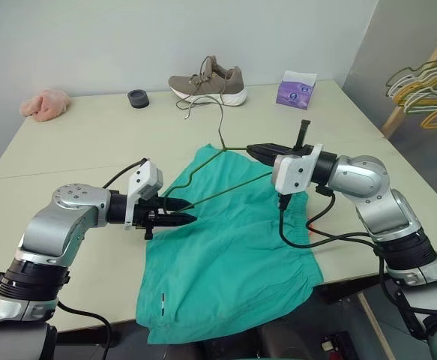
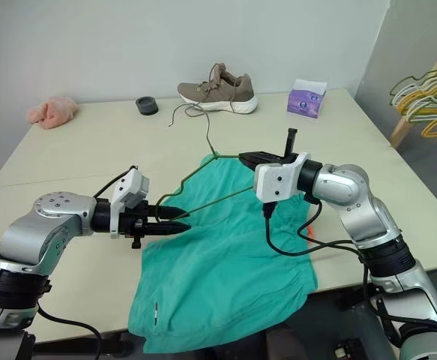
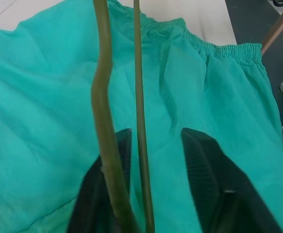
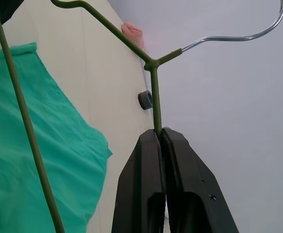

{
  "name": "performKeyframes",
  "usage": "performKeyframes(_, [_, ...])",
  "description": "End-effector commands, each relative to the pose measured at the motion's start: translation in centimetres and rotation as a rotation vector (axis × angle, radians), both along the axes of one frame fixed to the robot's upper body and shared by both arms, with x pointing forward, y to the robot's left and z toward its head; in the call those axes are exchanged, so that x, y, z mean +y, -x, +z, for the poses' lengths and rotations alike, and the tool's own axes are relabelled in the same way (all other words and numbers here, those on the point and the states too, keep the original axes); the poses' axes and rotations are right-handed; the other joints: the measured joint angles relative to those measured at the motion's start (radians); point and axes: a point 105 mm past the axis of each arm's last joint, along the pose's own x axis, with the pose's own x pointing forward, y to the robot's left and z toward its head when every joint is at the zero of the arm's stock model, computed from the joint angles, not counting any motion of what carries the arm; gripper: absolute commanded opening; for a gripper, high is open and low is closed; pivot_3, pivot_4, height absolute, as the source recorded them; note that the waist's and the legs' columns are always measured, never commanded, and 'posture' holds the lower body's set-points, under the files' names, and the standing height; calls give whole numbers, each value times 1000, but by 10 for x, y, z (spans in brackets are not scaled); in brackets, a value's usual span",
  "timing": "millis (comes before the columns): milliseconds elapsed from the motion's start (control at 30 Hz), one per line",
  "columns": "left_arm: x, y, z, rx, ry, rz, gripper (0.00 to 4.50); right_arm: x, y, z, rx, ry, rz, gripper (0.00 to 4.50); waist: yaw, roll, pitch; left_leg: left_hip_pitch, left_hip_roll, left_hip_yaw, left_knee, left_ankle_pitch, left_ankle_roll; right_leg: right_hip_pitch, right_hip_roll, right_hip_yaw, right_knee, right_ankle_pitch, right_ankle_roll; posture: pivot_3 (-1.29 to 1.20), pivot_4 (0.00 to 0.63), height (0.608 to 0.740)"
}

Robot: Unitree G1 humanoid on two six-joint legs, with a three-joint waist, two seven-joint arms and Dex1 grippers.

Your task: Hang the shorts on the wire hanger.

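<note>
I should hold the hanger with my left gripper while my right gripper grabs the lower wire's other end (image 1: 267, 175), because my right gripper is just below the wire hanger's neck (image 1: 236, 148).
The teal-green shorts (image 1: 225, 262) lie spread flat on the table (image 1: 68, 142), their lower part reaching its front edge. Above them the wire hanger (image 1: 233, 187) is held up off the cloth, its hook pointing toward the far side. My right gripper (image 1: 252, 149) is shut on the wire hanger (image 4: 154, 97) just below its neck. At the hanger's left corner my left gripper (image 1: 181, 211) stands open; one wire (image 3: 137, 73) runs through the gap between its fingers (image 3: 199, 165) and another lies over one finger. The shorts (image 3: 204, 97) lie under that gripper.
At the table's far side sit a brown shoe (image 1: 211, 81) with loose laces, a purple tissue box (image 1: 296, 88), a small black round thing (image 1: 138, 98) and a pink cloth (image 1: 46, 104). Several coloured hangers (image 1: 428, 90) hang on a rack off the table's right.
</note>
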Motion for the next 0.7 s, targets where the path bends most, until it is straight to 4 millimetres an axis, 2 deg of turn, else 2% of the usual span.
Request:
performKeyframes(33, [-5,2,9,-52,-2,-30,557,1,7,23,-54,-71,25,0,0,0,0,0,0,0,0,0,0,0,0,0,0,0,0,-173,95,740])
performKeyframes(100, [-6,2,8,-54,-2,-35,21,2,8,24,-50,-75,30,0,0,0,0,0,0,0,0,0,0,0,0,0,0,0,0,-174,96,740])
performKeyframes(467, [-4,1,6,-61,-11,-8,21,0,16,17,-50,-47,63,0,0,0,0,0,0,0,0,-1,1,0,0,0,1,0,0,-172,99,740])
performKeyframes(500, [-4,-1,5,-68,-16,4,0,-1,18,14,-39,-35,66,508,0,0,0,0,0,0,0,-1,1,0,0,0,1,0,0,-172,99,740])
performKeyframes(533, [-3,-3,5,-74,-22,14,0,-3,19,12,-31,-28,69,697,0,0,0,0,0,0,1,-1,1,0,0,0,1,0,0,-172,99,740])
performKeyframes(700, [1,-8,2,-115,-61,45,0,-20,21,8,57,-36,32,2362,2,0,0,0,0,-1,1,-1,1,1,0,0,1,0,0,-174,100,740])
